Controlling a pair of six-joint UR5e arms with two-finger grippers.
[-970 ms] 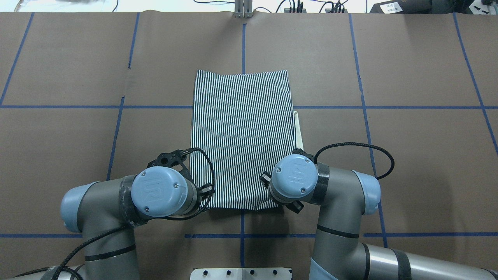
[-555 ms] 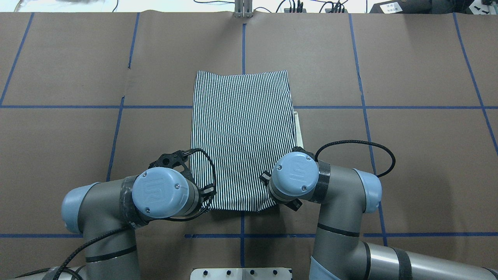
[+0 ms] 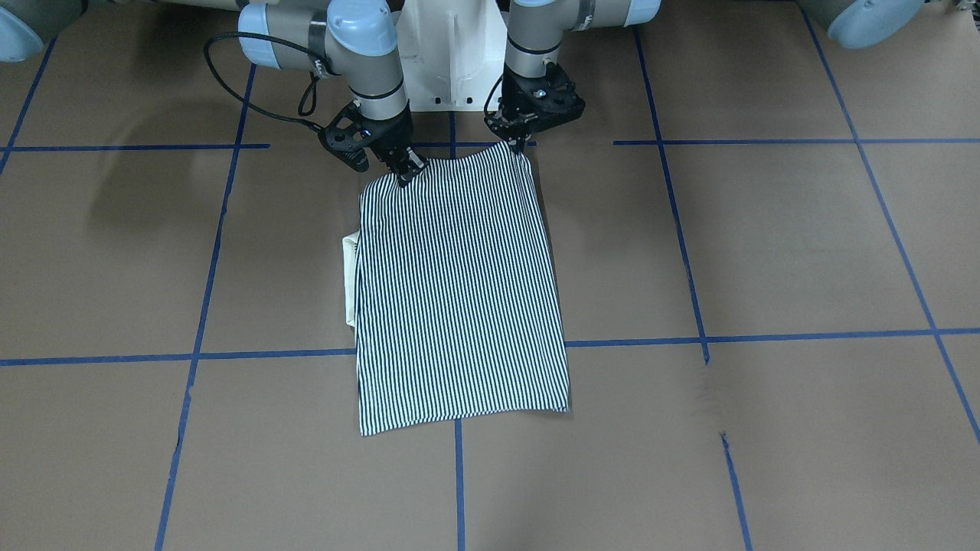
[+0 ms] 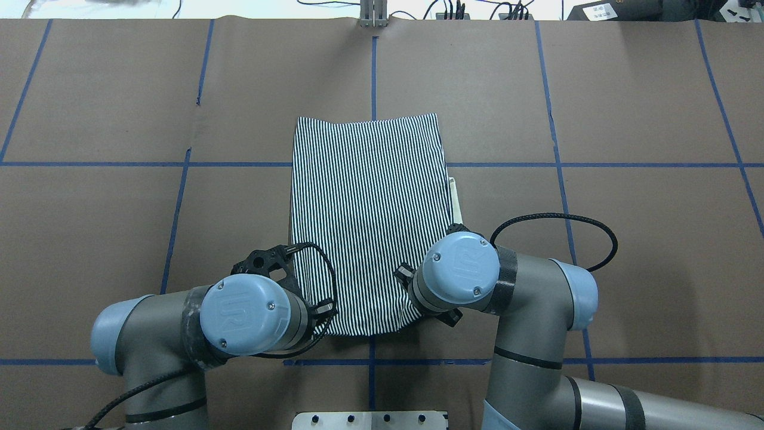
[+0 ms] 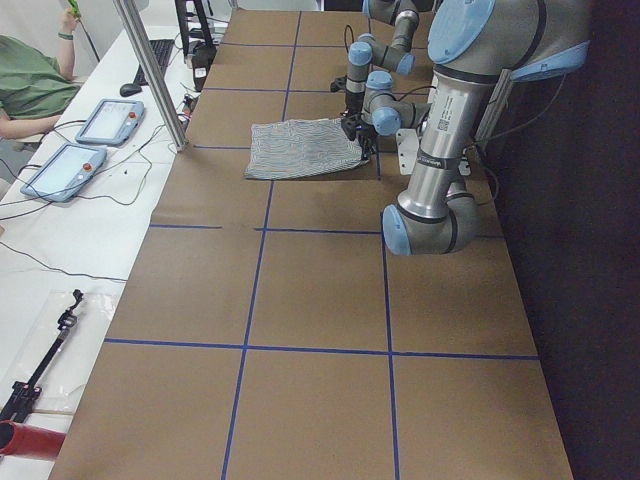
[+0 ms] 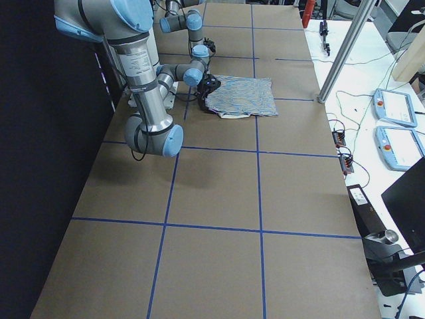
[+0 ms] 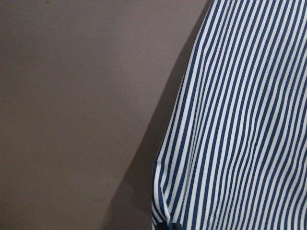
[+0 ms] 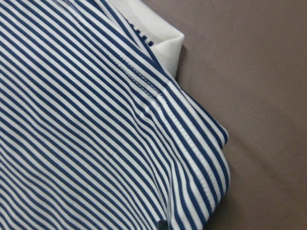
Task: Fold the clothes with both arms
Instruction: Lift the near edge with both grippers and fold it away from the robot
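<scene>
Both my grippers are holding the striped polo shirt's near corners [image 3: 507, 158] close to the white pedestal base, so next I swing the two corners forward onto the shirt's far edge [image 3: 465, 422].
The striped polo shirt [image 3: 459, 291] lies folded into a long rectangle on the brown table, and also shows in the overhead view [image 4: 370, 209]. Its cream collar [image 3: 350, 279] sticks out at one side. My left gripper [image 3: 521, 143] is shut on one near corner of the shirt. My right gripper [image 3: 402, 172] is shut on the other near corner. Both corners are lifted a little off the table. In the overhead view the wrists hide the fingers. The left wrist view shows striped cloth [image 7: 240, 120]. The right wrist view shows a seam and the collar [image 8: 163, 43].
The white pedestal base [image 3: 448, 53] stands just behind the grippers. Blue tape lines [image 4: 89, 163] cross the brown table cover. In the left side view an operator [image 5: 30, 85], tablets [image 5: 105, 120] and a metal post [image 5: 150, 70] stand along the table's left side.
Both arms have drawn back toward the base with the shirt's near corners. The whole shirt has slid a little toward me, and its near edge has gathered narrower.
</scene>
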